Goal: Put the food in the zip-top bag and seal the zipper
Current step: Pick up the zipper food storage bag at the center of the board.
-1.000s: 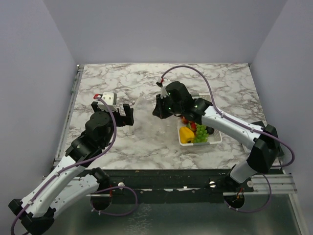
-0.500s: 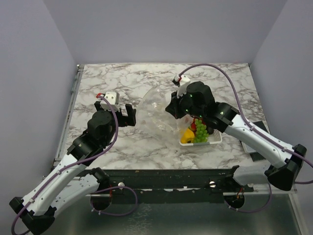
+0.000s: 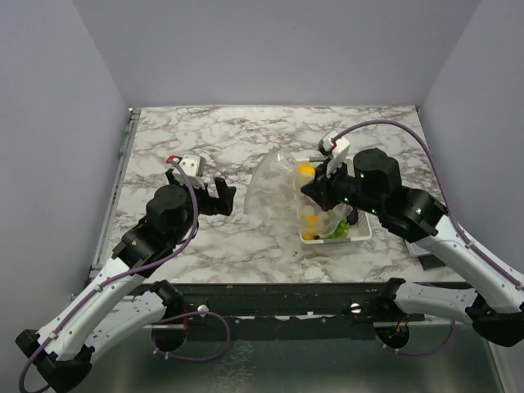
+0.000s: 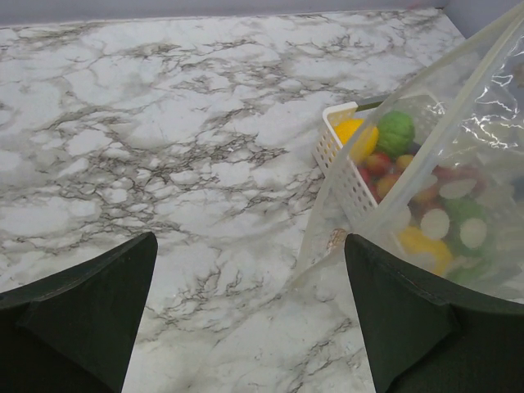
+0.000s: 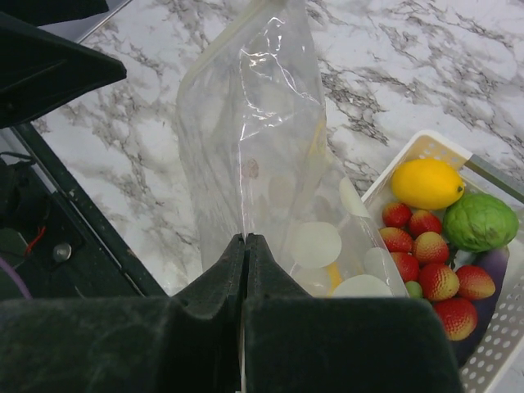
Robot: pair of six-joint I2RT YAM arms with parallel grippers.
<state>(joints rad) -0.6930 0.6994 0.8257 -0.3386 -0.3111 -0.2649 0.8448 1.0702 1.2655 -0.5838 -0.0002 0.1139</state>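
Note:
The zip-top bag's loose edge (image 3: pixel 251 188) is hanging clear of the white basket, so my left gripper should keep going toward that edge until its fingers close on it.
My right gripper (image 3: pixel 314 191) (image 5: pixel 246 239) is shut on an edge of the zip-top bag (image 3: pixel 274 192) (image 5: pixel 262 139). It holds the clear, white-dotted bag up off the table, draped over the left side of the white basket (image 3: pixel 363 232). The food lies in the basket: a yellow piece (image 5: pixel 426 182), a green piece (image 5: pixel 480 221), red strawberries (image 5: pixel 434 281) and green grapes (image 3: pixel 336 229). My left gripper (image 3: pixel 223 196) (image 4: pixel 246 327) is open and empty over bare marble, just left of the bag (image 4: pixel 467 155). I cannot pick out the zipper for sure.
The white slotted basket (image 4: pixel 337 160) (image 5: pixel 422 147) sits near the table's front edge at centre right. The marble table (image 3: pixel 205 139) ends at a black front rail (image 3: pixel 270 293). Grey walls stand on three sides.
My right arm has swung to the right, lifting the bag upright and carrying it over the basket. My left gripper has edged slightly right and stays open.

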